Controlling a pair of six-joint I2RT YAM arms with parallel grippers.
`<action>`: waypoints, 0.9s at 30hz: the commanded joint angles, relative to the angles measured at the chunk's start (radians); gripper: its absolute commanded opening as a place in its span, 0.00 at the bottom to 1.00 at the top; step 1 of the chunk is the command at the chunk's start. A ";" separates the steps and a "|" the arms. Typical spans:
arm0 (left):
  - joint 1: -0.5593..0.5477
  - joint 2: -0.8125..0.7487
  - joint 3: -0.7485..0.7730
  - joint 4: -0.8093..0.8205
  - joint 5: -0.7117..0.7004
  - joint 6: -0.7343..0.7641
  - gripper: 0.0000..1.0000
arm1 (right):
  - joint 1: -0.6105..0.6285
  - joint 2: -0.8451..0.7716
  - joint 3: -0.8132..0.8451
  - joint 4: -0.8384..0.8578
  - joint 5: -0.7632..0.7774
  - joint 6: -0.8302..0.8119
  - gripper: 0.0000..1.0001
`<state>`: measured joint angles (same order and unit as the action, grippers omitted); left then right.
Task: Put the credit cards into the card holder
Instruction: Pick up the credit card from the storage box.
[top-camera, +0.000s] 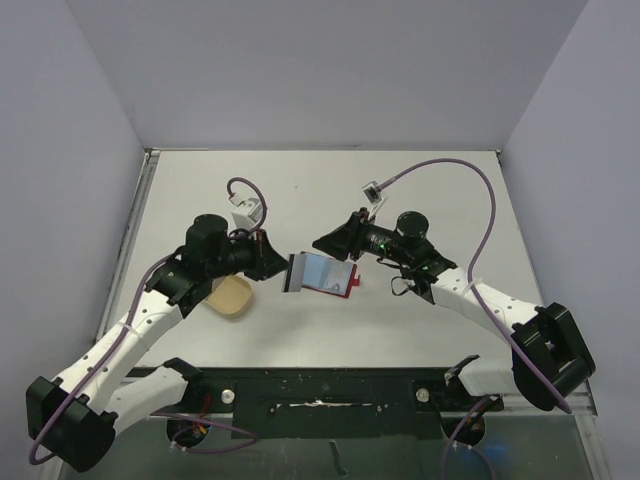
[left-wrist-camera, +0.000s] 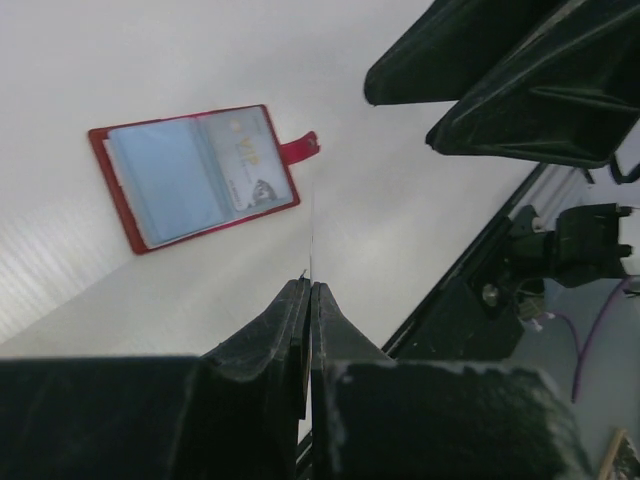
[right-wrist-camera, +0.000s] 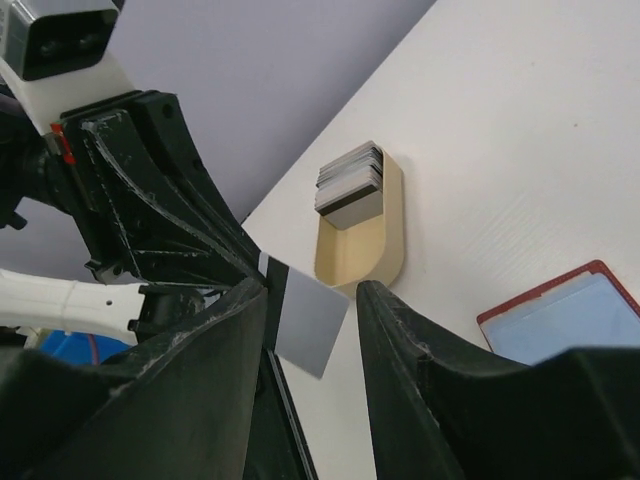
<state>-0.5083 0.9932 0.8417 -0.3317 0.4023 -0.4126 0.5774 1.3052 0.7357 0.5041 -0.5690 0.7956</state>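
The card holder (left-wrist-camera: 200, 178) is lying loose while my left gripper has the card, so my right gripper should take the card and my left gripper should hold down the red edge (left-wrist-camera: 133, 236).
The red card holder (top-camera: 330, 275) lies open on the table, its clear pockets up and one printed card inside (left-wrist-camera: 245, 160). My left gripper (top-camera: 278, 266) is shut on one grey credit card (top-camera: 293, 272), held just left of the holder; it shows edge-on (left-wrist-camera: 312, 235) in the left wrist view. My right gripper (top-camera: 322, 243) hovers above the holder's far edge. Its jaws are open but still short of that same card (right-wrist-camera: 312, 322), with nothing between them. More credit cards (right-wrist-camera: 350, 180) are stacked in the tan dish (right-wrist-camera: 390, 240).
The tan dish (top-camera: 235, 297) sits on the table under the left arm. The right gripper's fingers (left-wrist-camera: 500, 80) are close beside the left gripper, facing it. The black base rail (top-camera: 330, 390) runs along the near edge. Grey walls enclose the table on three sides.
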 joint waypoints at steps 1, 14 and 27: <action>0.005 -0.031 -0.018 0.216 0.159 -0.098 0.00 | 0.006 -0.005 -0.004 0.135 -0.065 0.031 0.42; 0.005 -0.040 -0.073 0.339 0.231 -0.176 0.00 | 0.006 -0.030 -0.075 0.165 -0.134 0.027 0.43; 0.010 -0.050 -0.092 0.344 0.177 -0.175 0.07 | 0.005 -0.084 -0.134 0.279 -0.141 0.034 0.00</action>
<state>-0.4980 0.9672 0.7391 -0.0498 0.5949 -0.5915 0.5777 1.2572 0.6155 0.6743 -0.7162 0.8314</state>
